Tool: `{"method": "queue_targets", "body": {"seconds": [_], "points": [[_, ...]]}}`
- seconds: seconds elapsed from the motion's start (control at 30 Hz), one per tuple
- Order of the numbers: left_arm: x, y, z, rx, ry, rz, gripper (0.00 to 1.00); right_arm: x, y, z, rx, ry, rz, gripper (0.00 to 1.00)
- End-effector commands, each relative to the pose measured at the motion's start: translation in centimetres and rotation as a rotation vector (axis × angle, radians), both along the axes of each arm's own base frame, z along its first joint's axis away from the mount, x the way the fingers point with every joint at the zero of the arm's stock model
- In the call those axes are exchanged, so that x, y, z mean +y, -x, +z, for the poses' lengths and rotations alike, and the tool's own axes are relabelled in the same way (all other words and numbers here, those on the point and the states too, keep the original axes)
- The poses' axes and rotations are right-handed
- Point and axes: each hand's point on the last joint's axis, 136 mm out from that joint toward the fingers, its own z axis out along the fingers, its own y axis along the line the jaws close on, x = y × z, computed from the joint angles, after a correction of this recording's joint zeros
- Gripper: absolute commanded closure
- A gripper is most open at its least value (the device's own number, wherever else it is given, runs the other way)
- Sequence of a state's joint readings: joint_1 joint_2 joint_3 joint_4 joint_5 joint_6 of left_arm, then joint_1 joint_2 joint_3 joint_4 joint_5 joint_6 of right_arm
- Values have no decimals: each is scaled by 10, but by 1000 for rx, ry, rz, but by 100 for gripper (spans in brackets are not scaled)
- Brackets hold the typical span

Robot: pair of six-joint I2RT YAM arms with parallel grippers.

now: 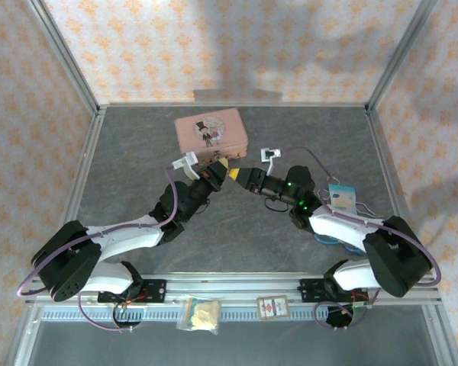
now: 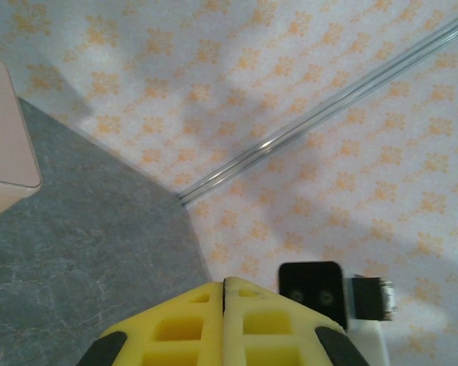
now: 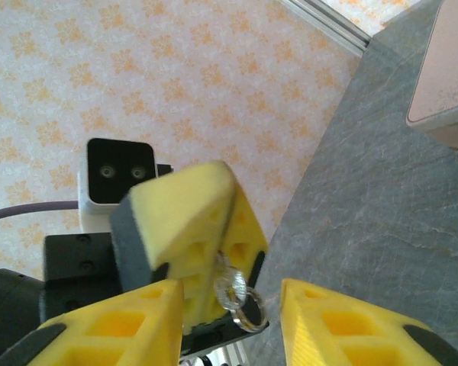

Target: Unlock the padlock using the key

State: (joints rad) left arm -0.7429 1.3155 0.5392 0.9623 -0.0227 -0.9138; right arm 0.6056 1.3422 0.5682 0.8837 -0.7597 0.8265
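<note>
Next, I take the key's ring end [image 3: 237, 296] with my right gripper, because the key is in my left gripper's closed fingers [image 3: 221, 263]. This will free my left gripper to hold the padlock.
My left gripper [image 1: 224, 169] is shut, its yellow pads pressed together [image 2: 224, 286]. In the right wrist view a small silvery key [image 3: 230, 284] with a metal ring [image 3: 253, 311] sticks out from between those shut left fingers [image 3: 191, 221]. My right gripper [image 1: 241, 175] faces it tip to tip. It is open, one yellow finger [image 3: 114, 328] on each side of the key and neither touching it. The padlock is hidden from me. The pink tin [image 1: 211, 131] lies just beyond both grippers.
The tin's corner appears at the edges of both wrist views [image 2: 4, 145] [image 3: 446, 84]. A small bag [image 1: 199, 313] and a card [image 1: 273, 307] lie on the front rail. A blue-white object [image 1: 341, 197] sits by the right arm. Patterned walls and metal posts [image 1: 65, 53] enclose the grey table.
</note>
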Motion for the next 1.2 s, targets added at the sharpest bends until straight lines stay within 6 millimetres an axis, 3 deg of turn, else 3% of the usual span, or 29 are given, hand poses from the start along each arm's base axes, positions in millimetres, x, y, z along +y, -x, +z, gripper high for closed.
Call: {"method": "queue_targets", "body": {"seconds": [0.0,0.53,0.67,0.83,0.97,1.03,1.17], "points": [[-5,6,13,-56,22,-29,100,3,6,14,-52,-47,39,66],[-14,7,14,-43,106,-72,100,7,7,21,-61,-98,72,80],[-14,9,16,-44,129,-80,100,8,7,21,-63,-103,76,100],[-9,10,17,-44,143,-67,100,7,5,17,-69,-90,61,100],[15,7,14,-28,147,17,21,6,1,0,-91,26,34,100],[30,3,10,-19,129,51,13,3,-1,-7,-116,101,11,100],[59,-6,-10,34,87,100,12,-4,-8,-16,-166,235,-35,100]]}}
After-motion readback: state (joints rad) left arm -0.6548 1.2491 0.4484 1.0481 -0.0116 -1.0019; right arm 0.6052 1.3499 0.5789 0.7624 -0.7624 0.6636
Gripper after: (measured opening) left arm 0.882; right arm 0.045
